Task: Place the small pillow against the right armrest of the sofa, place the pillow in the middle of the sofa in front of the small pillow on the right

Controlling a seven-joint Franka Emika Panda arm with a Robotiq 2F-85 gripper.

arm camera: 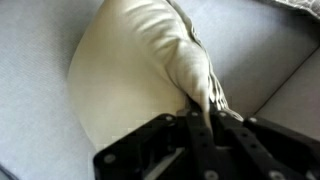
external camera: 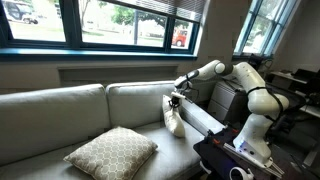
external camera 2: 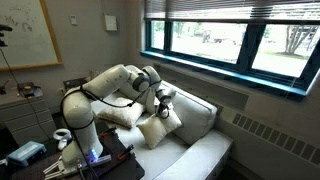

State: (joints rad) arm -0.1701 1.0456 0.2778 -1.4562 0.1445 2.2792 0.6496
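My gripper should move the small pillow (external camera: 173, 121) toward the armrest (external camera: 203, 119) and turn it straight before lowering it, because the pillow hangs at a slant over the seat, short of the armrest.
My gripper (external camera: 176, 98) is shut on a pinch of fabric at the top edge of the small pillow (external camera: 173, 117). The off-white pillow hangs upright just above the right end of the sofa (external camera: 60, 108), close to the right armrest (external camera: 205, 120). In the wrist view the small pillow (arm camera: 130, 70) takes up the middle of the frame, with the grey sofa on both sides, and a fold of it runs between the gripper (arm camera: 197, 125) fingers. From the other side, the gripper (external camera 2: 162, 97) holds the small pillow (external camera 2: 160, 128) over the seat. The large patterned pillow (external camera: 110, 152) lies flat on the seat's front middle.
A wide window (external camera: 120, 25) runs behind the sofa back. The robot base (external camera: 255, 125) stands on a dark table (external camera: 225, 155) at the sofa's right front. A cabinet (external camera: 225, 98) stands past the armrest. A desk (external camera 2: 25, 95) stands by the wall.
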